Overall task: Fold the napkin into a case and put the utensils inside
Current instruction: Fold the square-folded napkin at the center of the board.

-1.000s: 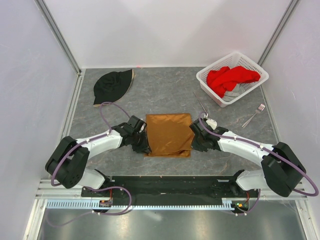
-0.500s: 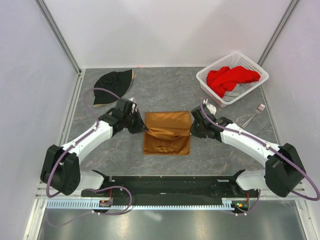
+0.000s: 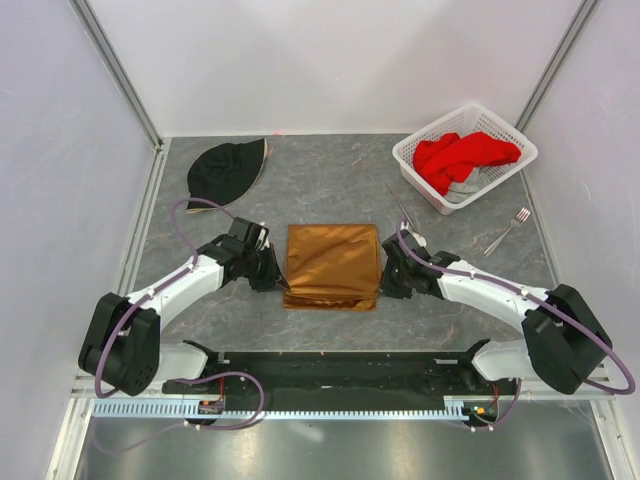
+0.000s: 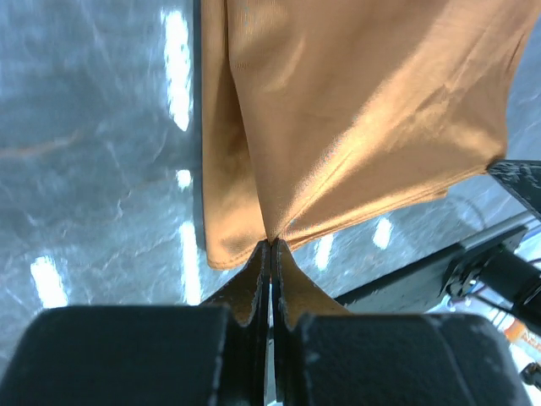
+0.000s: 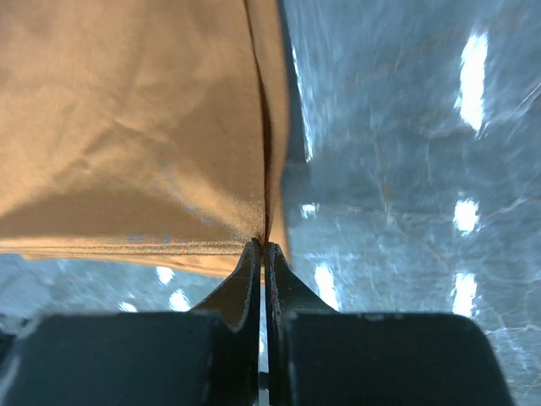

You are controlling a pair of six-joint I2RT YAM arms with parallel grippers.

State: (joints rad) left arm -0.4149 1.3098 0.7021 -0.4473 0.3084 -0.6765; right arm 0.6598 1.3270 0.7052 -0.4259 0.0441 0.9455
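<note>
The napkin's upper layer (image 3: 331,292) ends short of the lower layer's near edge. I should pull the upper layer closer with both grippers and lay it over the exposed strip (image 3: 328,304).
The shiny orange-brown napkin (image 3: 332,262) lies folded in the middle of the table. My left gripper (image 3: 284,284) is shut on its near left corner (image 4: 272,228). My right gripper (image 3: 381,284) is shut on its near right corner (image 5: 258,228). In both wrist views the cloth pulls up into a crease where the jaws pinch it. The silver fork (image 3: 508,231) lies on the table to the right. The thin grey knife (image 3: 400,207) lies just beyond my right gripper, partly behind its wrist.
A white basket (image 3: 436,125) holding a red cloth (image 3: 462,155) stands at the back right. A black hat (image 3: 225,172) lies at the back left. Pale walls enclose the grey tabletop on three sides.
The left gripper has closed on the cloth. Both grippers swung away from me with the napkin's edge, raising a fold, then came back toward its near corners, and the cloth's near edge is still raised a little.
</note>
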